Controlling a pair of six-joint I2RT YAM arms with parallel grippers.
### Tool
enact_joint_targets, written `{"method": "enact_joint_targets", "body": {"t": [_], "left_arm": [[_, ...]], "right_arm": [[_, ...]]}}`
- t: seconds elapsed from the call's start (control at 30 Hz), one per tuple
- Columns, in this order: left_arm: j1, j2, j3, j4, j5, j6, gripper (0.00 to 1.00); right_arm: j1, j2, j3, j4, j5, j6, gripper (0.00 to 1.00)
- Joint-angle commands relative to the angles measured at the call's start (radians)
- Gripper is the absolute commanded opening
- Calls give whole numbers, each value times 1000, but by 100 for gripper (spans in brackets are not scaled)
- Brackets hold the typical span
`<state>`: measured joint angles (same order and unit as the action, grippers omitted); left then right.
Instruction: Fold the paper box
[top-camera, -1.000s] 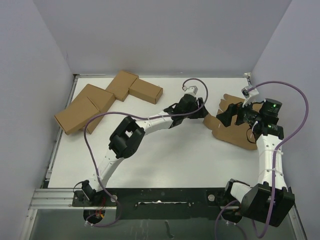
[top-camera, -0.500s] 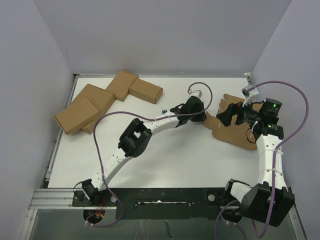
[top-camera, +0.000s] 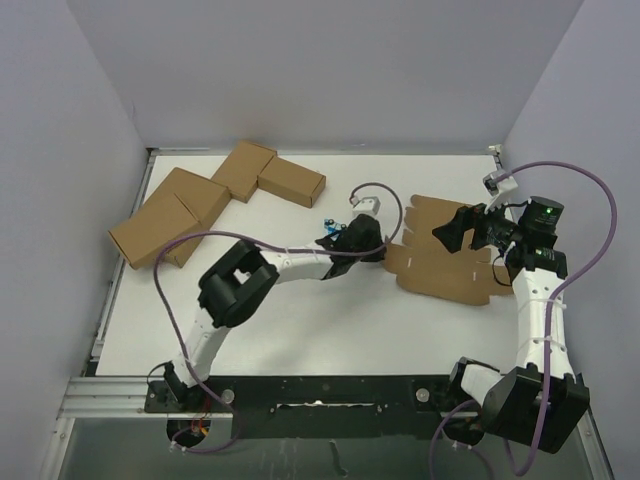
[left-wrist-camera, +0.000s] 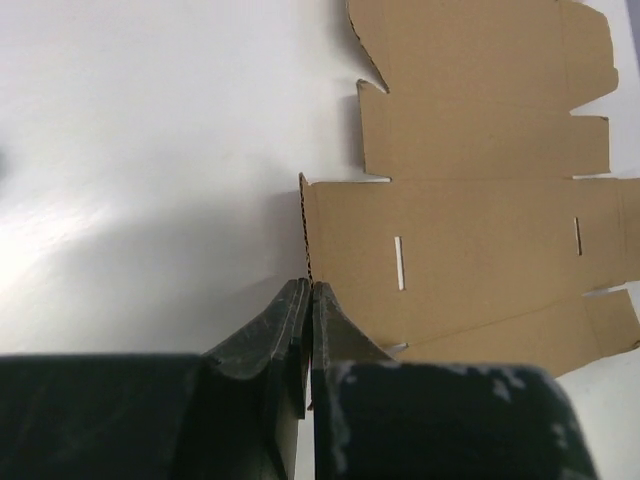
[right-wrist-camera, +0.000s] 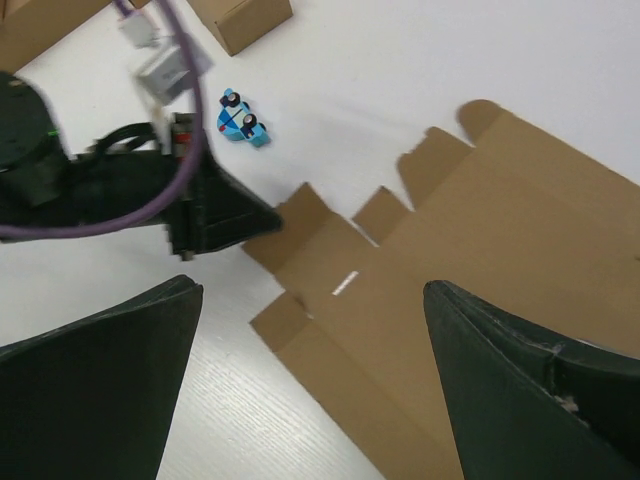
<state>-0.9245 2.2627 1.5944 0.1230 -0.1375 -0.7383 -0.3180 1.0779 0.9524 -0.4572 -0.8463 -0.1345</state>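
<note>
My left gripper is pinching the paper box's edge (top-camera: 392, 264), and the table's front middle (top-camera: 345, 312) is clear. I should go on pulling until the paper box lies there.
The paper box (top-camera: 450, 265) is a flat brown die-cut sheet with flaps and slots, lying right of the table's middle. My left gripper (top-camera: 384, 251) is shut on the sheet's left edge; in the left wrist view its jaws (left-wrist-camera: 310, 287) pinch that edge, and the paper box (left-wrist-camera: 480, 240) spreads out beyond them. Over the sheet's far right part, my right gripper (top-camera: 452, 229) hangs open. In the right wrist view its wide-apart fingers (right-wrist-camera: 120, 370) frame the paper box (right-wrist-camera: 480, 250), with nothing held between them, and the left gripper (right-wrist-camera: 262, 222) shows at the sheet's corner.
Several closed brown cartons (top-camera: 200, 205) are grouped at the back left, one showing as the carton (right-wrist-camera: 240, 18) in the right wrist view. A small blue toy car (top-camera: 327, 222) (right-wrist-camera: 242, 122) sits just behind the left gripper. Grey walls bound the table.
My left gripper has shut on the sheet's left edge and drawn back leftward, dragging the sheet toward the table's middle. The right gripper has stayed open in place.
</note>
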Motion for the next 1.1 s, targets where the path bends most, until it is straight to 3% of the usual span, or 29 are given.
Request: {"method": "enact_joint_targets", "body": {"t": [0.0, 0.2, 0.47, 0.6, 0.83, 1.07], "left_arm": [[-15, -354, -315, 210, -250, 5, 0], [-58, -677, -695, 234, -426, -54, 0], [-142, -1037, -1016, -34, -610, -308, 0], [-193, -1105, -1030, -225, -647, -437, 0], [-256, -1108, -918, -589, -724, -670, 0], [-279, -1031, -838, -770, -694, -865, 0]], "right_arm": [[14, -22, -2, 42, -14, -5, 98], [26, -15, -9, 43, -28, -1, 98], [34, -3, -22, 50, -50, 6, 98], [42, 20, -28, 54, -56, 6, 98], [54, 47, -30, 52, -55, -2, 98], [66, 70, -29, 49, -53, -8, 98]]}}
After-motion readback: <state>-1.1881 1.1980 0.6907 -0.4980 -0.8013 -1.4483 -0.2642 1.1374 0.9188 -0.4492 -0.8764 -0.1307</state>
